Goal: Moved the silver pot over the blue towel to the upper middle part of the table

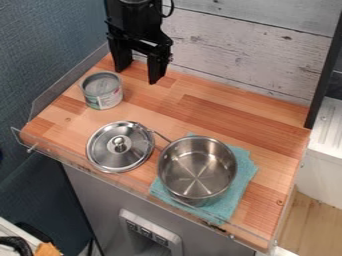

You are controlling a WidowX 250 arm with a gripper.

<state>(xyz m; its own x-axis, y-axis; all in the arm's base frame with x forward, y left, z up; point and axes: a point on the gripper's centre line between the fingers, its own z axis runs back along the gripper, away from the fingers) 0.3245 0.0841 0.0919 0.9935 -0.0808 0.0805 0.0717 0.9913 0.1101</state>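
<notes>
I expect the blue towel to stay behind in place, still flat, as I lift the silver pot, because its edges lie smooth around the pot.
The black gripper (138, 72) hangs over the upper left of the table, its two fingers spread apart with nothing between them. The silver pot (198, 170) stands upright without a lid at the lower right, on top of the blue towel (238, 192). Its handle points to the upper left. Parts of the towel stick out around the pot, mostly on the right and below. Pot and towel are well below and to the right of the gripper.
A silver lid (120, 146) lies left of the pot, near the handle. An open can (102, 90) stands at the left, just below the gripper. A clear rim (107, 175) runs along the wooden table's (220, 112) front edge; a plank wall stands behind.
</notes>
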